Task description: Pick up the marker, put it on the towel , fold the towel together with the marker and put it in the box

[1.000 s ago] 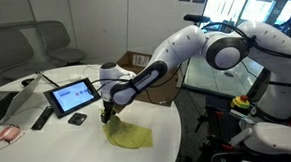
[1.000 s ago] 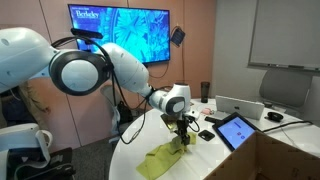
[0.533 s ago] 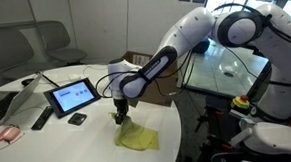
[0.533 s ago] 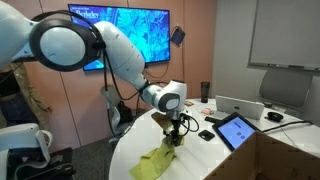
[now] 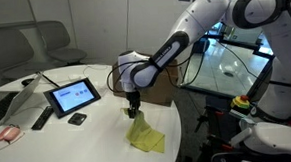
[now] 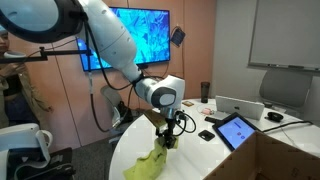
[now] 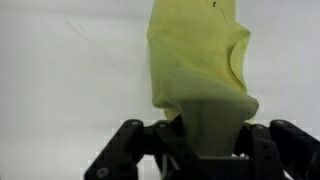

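My gripper is holding one end of the towel while the rest trails [image 5: 149, 140] toward the edge of the table, so I first need to put the towel down folded farther in.
My gripper [image 5: 135, 111] is shut on the upper end of the yellow-green towel [image 5: 145, 136], which hangs from it and trails onto the white table near the rim. In an exterior view the gripper [image 6: 168, 137] pinches the bunched towel [image 6: 148, 163] from above. The wrist view shows the towel [image 7: 195, 55] gathered into the gripper [image 7: 205, 128] and spreading away over the table. The brown box [image 5: 158, 90] stands just behind the gripper and forearm. The marker shows in no view.
A black-framed tablet [image 5: 71, 96] stands on the table [image 5: 49, 146], with a small black item [image 5: 77, 119] and a remote [image 5: 42, 117] in front of it. The tablet [image 6: 238, 130] and a laptop [image 6: 240, 106] sit at the far side. The table edge runs close under the towel.
The arm has swung toward the table's rim and the box, still shut on the towel. The towel has been dragged along with it.
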`<act>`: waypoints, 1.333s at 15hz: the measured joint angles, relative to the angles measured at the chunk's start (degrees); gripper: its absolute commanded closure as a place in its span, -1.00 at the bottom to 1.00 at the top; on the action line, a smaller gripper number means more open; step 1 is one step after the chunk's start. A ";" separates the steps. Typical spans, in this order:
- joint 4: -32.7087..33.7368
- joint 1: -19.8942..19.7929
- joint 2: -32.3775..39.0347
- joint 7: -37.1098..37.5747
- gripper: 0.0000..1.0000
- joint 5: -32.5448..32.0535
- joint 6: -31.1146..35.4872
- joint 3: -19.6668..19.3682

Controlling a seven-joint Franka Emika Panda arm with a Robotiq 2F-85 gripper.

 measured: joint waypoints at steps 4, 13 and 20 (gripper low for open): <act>4.58 -1.12 -0.24 0.27 0.86 4.24 -0.11 -0.04; 16.22 -0.10 2.11 9.36 0.86 5.59 0.74 -3.44; 16.87 6.23 12.76 16.39 0.86 4.70 5.06 -6.18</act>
